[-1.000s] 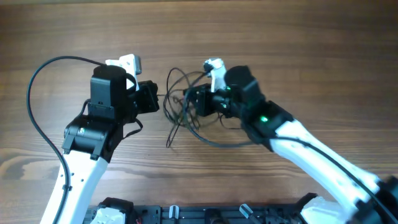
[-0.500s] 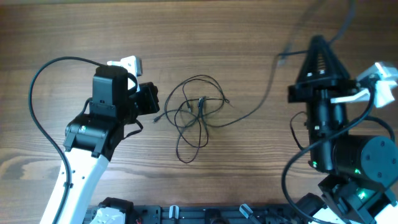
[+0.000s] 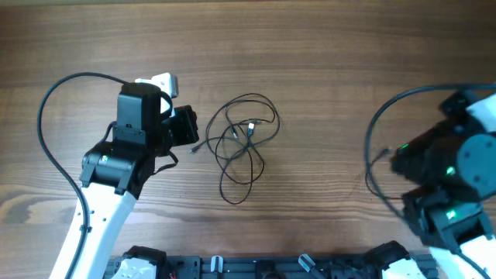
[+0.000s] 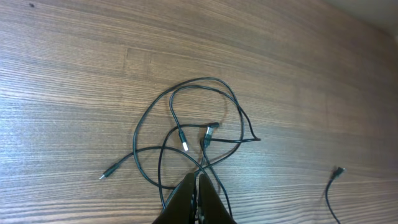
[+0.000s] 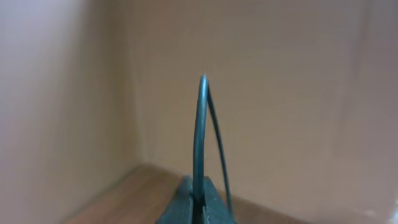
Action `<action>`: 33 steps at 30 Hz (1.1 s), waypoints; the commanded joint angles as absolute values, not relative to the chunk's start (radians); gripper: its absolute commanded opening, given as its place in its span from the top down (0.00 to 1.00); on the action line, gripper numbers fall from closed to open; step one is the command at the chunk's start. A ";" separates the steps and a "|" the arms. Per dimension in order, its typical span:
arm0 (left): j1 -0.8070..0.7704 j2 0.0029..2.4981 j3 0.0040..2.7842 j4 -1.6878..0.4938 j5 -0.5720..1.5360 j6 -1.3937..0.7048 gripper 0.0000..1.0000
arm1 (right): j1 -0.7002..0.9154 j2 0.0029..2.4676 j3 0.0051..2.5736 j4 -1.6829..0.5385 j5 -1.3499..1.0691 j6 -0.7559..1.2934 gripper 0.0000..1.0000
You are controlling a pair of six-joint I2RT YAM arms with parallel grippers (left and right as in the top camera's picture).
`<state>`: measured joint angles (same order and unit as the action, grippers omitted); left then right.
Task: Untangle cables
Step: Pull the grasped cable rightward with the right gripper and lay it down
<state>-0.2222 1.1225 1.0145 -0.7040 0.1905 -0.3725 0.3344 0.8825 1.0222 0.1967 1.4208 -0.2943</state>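
Observation:
The separate black cable's loose end [image 3: 384, 152] is lying clear of the tangle. My right gripper should keep moving the cable away until it is stretched out, and then let it go.
A loose tangle of thin black cables [image 3: 246, 139] lies on the wooden table at centre; it also shows in the left wrist view [image 4: 205, 112]. My left gripper [image 3: 195, 136] sits at the tangle's left edge, its jaws [image 4: 198, 183] shut where strands of the tangle converge. My right gripper [image 5: 198, 190] is shut on a separate black cable [image 5: 200, 124], held high off the table. In the overhead view part of that cable [image 3: 377, 124] shows beside my right arm [image 3: 453, 167] at far right. Its free end [image 4: 336, 171] hangs right of the tangle.
The left arm's thicker black cable [image 3: 46, 116] loops out at far left. A black rail [image 3: 256, 267] runs along the table's front edge. The right wrist view shows the held cable, a beige wall and a bit of table.
My right arm has drawn one cable out of the tangle, swung far right and lifted it. The tangle is now smaller and lies settled. My left arm has stayed put.

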 commanded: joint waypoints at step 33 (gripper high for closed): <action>-0.240 1.134 1.015 -0.716 0.193 -0.371 0.96 | -1.098 1.733 1.037 -0.373 -0.699 0.866 0.00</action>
<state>-0.2363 1.1290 1.0145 -0.7181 0.1909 -0.3729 -1.1187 1.7226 1.0374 -0.2794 -0.7166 0.8856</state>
